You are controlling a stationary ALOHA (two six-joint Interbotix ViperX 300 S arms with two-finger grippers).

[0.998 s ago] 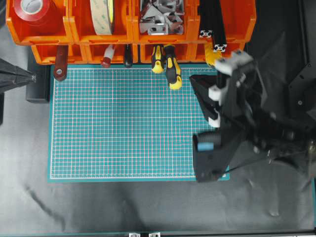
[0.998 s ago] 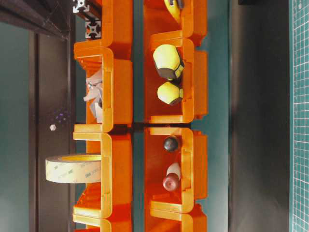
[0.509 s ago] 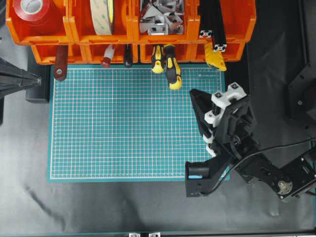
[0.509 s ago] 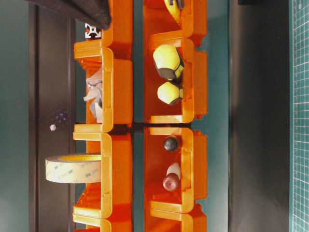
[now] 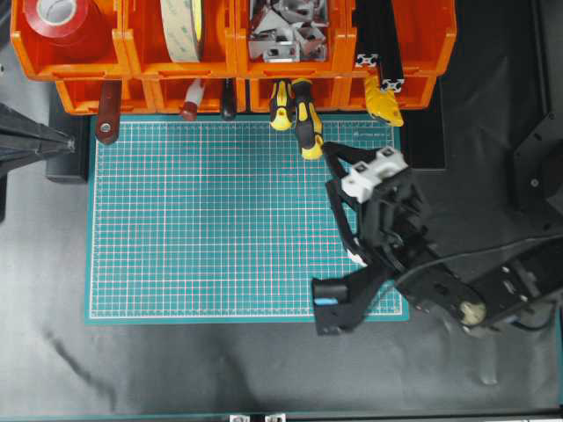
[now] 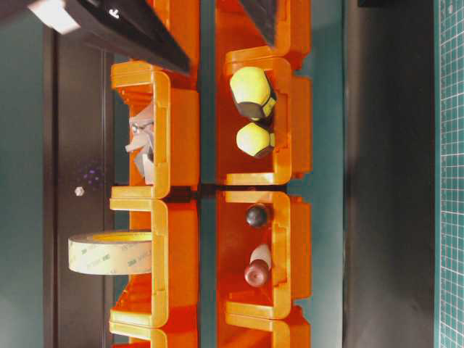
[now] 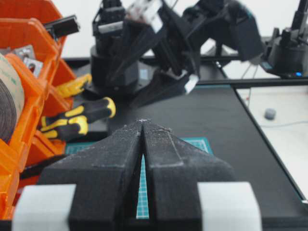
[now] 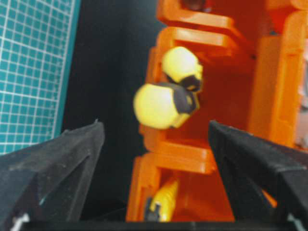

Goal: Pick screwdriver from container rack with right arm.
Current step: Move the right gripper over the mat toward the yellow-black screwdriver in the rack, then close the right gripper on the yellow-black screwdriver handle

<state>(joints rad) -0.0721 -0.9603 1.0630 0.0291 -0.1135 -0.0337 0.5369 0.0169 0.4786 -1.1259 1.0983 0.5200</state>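
Note:
I should expect the screwdriver's long, thin stem to slip out when I pull, since only the screwdriver's handle [image 5: 307, 127] sticks out of the orange container rack [image 5: 325, 92].
The screwdriver [image 5: 307, 128] rests in the lower row of the orange container rack [image 5: 132, 63], its yellow-and-black handle [image 8: 161, 106] jutting out over the mat. A shorter yellow-handled tool [image 5: 281, 105] lies just left of it. My right gripper [image 5: 332, 160] is open wide, just right of and below the handle end, pointing at the rack. In the right wrist view the right gripper [image 8: 155, 124] frames the handle end, with both fingers apart from it. Its black fingers [image 6: 138, 32] enter the table-level view at the top. My left gripper [image 7: 143, 121] is shut and empty at the mat's left edge.
A green cutting mat [image 5: 220, 229] lies in front of the rack. The bins hold red tape [image 5: 57, 19], a tape roll [image 5: 183, 26], metal brackets [image 5: 286, 31], black extrusions [image 5: 378, 40], a yellow tool [image 5: 383, 102] and dark-handled tools [image 5: 107, 110].
The right gripper has gone from shut to wide open. It has come down near the yellow-and-black handle. The left arm has moved slightly toward the mat.

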